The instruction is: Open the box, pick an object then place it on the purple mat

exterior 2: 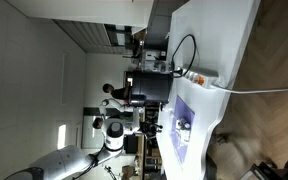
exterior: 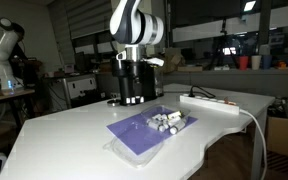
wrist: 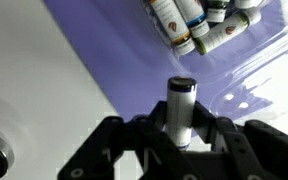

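Note:
The small white bottle point(wrist: 182, 103) is over a free part of the purple mat point(exterior: 126, 126), so the robot's gripper goes on going down and lets go once the bottle rests there.
My gripper point(wrist: 181, 135) is shut on a small white bottle with a black cap point(wrist: 180, 105) and holds it level above the purple mat point(wrist: 114, 45). The clear box point(wrist: 246, 40) lies open on the mat at the upper right of the wrist view, with several similar small bottles point(wrist: 189, 25) in it. In an exterior view the gripper point(exterior: 134, 92) hangs above the far end of the mat point(exterior: 132, 132), and the box point(exterior: 170, 121) sits on the mat's right end. The mat also shows in an exterior view point(exterior 2: 187, 112).
A white power strip point(exterior: 210, 102) with a cable lies on the white table point(exterior: 64, 135) to the right of the box. A clear plastic sheet point(exterior: 119, 150) sticks out at the mat's near edge. A second robot arm point(exterior: 4, 50) stands far off at the left.

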`<action>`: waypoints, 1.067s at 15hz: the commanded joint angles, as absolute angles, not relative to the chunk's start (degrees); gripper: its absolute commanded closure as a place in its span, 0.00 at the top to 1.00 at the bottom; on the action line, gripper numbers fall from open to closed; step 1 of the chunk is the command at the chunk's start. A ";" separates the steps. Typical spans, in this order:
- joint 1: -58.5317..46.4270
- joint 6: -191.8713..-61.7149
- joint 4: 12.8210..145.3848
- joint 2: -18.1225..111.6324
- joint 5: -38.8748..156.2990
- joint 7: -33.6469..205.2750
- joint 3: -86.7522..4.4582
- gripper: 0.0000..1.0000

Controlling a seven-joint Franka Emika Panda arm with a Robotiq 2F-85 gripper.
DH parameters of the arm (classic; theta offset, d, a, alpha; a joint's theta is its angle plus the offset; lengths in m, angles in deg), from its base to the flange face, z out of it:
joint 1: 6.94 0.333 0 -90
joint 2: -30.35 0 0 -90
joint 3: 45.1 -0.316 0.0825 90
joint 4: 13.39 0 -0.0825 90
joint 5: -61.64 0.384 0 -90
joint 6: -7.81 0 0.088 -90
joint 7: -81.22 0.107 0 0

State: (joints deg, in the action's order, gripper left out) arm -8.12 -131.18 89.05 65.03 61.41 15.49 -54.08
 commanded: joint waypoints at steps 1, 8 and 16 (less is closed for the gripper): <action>-6.55 -135.30 84.14 70.32 59.60 16.69 -54.35 0.08; -4.25 -139.23 79.02 78.96 56.35 16.01 -55.59 0.08; -4.25 -138.96 75.47 79.48 56.53 17.45 -56.68 0.77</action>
